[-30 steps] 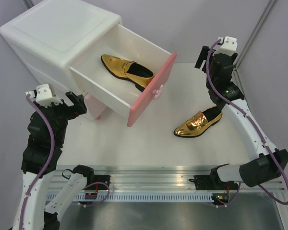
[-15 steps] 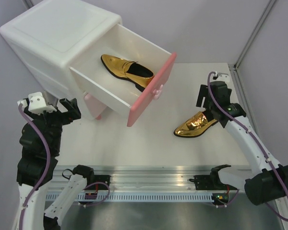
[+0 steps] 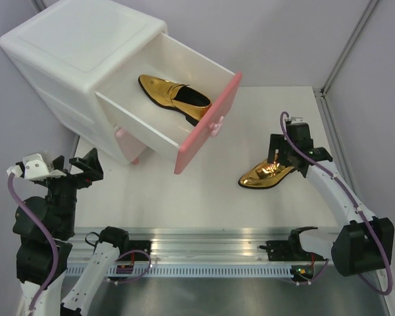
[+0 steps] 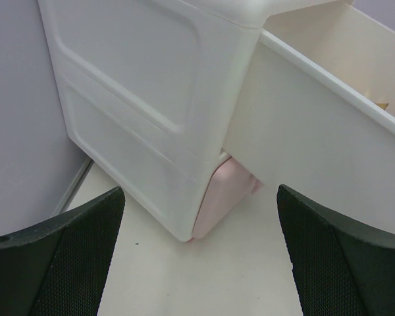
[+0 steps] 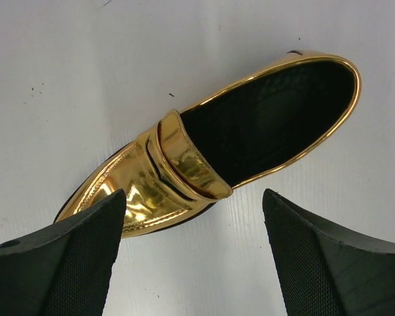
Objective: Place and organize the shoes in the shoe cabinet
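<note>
The toe of the gold shoe (image 3: 247,182) under my right gripper slants toward the metal rail, so next I pinch the shoe's strap (image 5: 214,187) and swing the toe toward the back.
The white shoe cabinet (image 3: 79,52) stands at the back left with its upper drawer (image 3: 207,125) pulled out. One gold shoe (image 3: 174,97) lies inside that drawer. A second gold shoe (image 3: 266,172) lies on the table to the right, toe pointing left. My right gripper (image 3: 284,153) hovers open just above its heel end. In the right wrist view the shoe (image 5: 210,151) lies just beyond the spread fingertips (image 5: 66,257), and nothing is between them. My left gripper (image 3: 85,168) is open and empty near the cabinet's left front corner (image 4: 184,224).
The pale pink lower drawer front (image 4: 224,194) is shut under the open drawer. The open drawer's pink front overhangs the table middle. A metal rail (image 3: 204,240) runs along the near edge. A wall post (image 3: 345,49) rises at the back right.
My right arm has come down from high at the back right to just above the table shoe's heel. My left arm has drawn back towards the near left.
</note>
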Robot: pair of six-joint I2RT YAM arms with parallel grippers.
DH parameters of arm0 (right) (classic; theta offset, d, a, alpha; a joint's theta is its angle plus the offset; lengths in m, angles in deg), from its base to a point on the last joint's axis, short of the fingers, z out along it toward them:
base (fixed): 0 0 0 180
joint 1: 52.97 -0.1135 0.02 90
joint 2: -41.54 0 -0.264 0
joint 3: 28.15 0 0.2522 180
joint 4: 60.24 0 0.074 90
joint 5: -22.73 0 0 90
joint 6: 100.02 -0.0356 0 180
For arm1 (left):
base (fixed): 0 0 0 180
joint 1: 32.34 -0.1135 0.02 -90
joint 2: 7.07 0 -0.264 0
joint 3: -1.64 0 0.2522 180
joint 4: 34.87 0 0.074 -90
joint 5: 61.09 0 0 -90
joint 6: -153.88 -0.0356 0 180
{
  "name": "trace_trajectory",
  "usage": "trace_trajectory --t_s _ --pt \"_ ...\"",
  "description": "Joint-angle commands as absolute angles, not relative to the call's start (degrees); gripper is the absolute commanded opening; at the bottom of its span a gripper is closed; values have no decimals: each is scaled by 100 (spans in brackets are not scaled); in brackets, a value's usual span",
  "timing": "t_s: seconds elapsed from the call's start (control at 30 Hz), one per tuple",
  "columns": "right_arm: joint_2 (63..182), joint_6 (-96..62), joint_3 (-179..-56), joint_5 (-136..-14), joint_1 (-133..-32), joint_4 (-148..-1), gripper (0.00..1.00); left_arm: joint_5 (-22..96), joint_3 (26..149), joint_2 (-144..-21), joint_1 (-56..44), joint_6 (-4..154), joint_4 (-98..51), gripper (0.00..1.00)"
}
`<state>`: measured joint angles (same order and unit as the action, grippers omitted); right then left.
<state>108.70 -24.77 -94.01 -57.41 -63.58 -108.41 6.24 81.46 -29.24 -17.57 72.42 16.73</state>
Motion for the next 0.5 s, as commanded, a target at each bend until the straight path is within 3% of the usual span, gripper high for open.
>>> trace_trajectory --t_s 0.0,0.27,0.4,0.43,0.47 --pt "11290 -1917 -9517 -6418 -6045 -10318 88 923 8184 -2948 -1739 7399 1992 100" --pt "11792 -2057 -9439 -7755 -5824 -9852 84 1160 8369 -2957 -1739 7557 2520 100" --pt "11827 -2049 -9377 -8054 -5798 -9851 69 1178 8431 -2931 -1739 7645 2670 100" --pt "11836 -2040 -9377 -8098 -5798 -9861 57 1178 8431 -2913 -1739 7654 2696 100" --pt "11853 -2031 -9395 -8133 -5798 -9878 52 1178 8431 -2922 -1739 7654 2714 100"
